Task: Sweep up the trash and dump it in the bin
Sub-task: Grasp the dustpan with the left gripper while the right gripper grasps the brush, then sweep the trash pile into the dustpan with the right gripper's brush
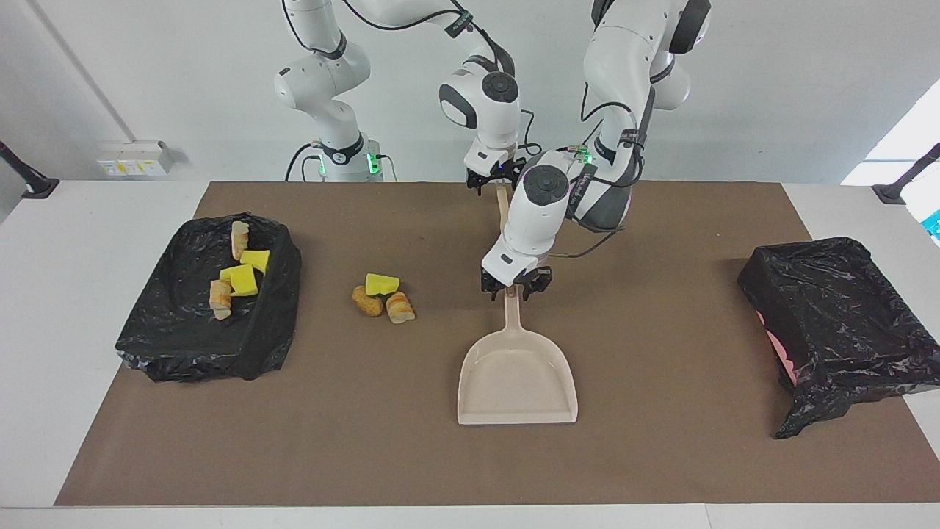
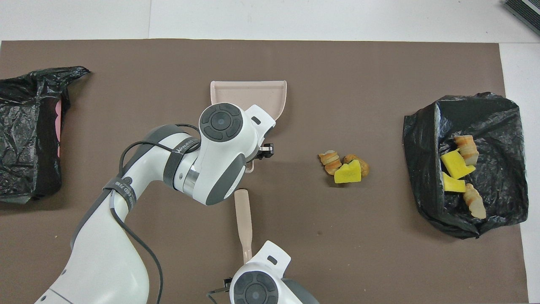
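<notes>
The wide tray of the beige dustpan has a raised rim. All the trash from the small pile should stay together inside the dustpan when I carry it.
Three pieces of trash, one yellow, one orange-brown and one beige, lie in a small pile on the brown mat; the pile also shows in the overhead view. Several more pieces lie in the black-bagged bin at the right arm's end. The beige dustpan lies flat mid-mat. My left gripper is open and straddles the end of the dustpan's handle. My right gripper is open at the beige brush. The brush's handle points toward the dustpan and its bristles are hidden.
A second black-bagged bin stands at the left arm's end of the table and shows a pink patch on its side. The brown mat covers most of the white table.
</notes>
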Controlling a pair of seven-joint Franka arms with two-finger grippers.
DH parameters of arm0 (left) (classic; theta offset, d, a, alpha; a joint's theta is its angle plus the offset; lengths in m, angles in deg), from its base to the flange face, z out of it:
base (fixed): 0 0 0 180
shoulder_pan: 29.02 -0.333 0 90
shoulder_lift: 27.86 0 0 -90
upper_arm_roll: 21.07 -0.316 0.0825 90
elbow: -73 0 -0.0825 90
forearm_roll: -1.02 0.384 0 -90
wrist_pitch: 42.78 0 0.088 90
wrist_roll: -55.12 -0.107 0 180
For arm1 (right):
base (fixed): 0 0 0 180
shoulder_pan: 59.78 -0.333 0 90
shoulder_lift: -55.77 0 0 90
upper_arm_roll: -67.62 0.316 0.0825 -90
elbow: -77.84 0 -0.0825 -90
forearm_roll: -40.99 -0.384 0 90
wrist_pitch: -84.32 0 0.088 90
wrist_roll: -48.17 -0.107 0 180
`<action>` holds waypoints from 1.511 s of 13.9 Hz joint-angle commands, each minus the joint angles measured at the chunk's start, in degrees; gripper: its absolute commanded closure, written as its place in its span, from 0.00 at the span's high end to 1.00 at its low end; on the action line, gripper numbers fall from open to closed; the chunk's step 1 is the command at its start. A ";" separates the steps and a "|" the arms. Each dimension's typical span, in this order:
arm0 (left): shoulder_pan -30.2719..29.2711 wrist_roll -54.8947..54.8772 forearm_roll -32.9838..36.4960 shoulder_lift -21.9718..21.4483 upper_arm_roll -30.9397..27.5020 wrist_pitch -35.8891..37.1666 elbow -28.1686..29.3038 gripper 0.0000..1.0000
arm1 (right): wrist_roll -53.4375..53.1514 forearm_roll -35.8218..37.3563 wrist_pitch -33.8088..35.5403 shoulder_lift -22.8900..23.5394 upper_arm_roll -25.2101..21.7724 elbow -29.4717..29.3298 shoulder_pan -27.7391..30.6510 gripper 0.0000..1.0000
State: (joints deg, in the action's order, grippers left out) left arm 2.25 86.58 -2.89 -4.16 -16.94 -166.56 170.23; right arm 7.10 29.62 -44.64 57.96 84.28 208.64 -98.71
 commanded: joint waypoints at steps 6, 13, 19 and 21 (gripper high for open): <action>-6.03 -11.00 1.28 -1.55 -1.41 4.24 -4.16 0.00 | -0.68 -0.49 -0.33 0.35 -0.22 -0.19 0.08 0.00; -17.46 -70.22 1.10 -2.61 -1.41 10.58 -3.72 0.00 | -1.83 2.67 9.23 -7.45 -0.75 -0.63 6.30 0.00; -18.44 -94.52 5.06 -5.76 -1.68 12.88 1.80 0.00 | 2.64 14.95 16.19 -13.09 -0.84 -0.72 17.81 0.00; -17.31 -99.11 5.23 -7.00 -1.68 13.48 3.74 0.00 | 8.86 16.29 16.90 -13.27 -0.66 -1.25 23.96 0.00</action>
State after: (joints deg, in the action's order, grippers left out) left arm -16.16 -8.51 1.09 -7.44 -18.46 -153.25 169.63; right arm 11.06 44.02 -28.24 45.26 82.89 207.30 -79.54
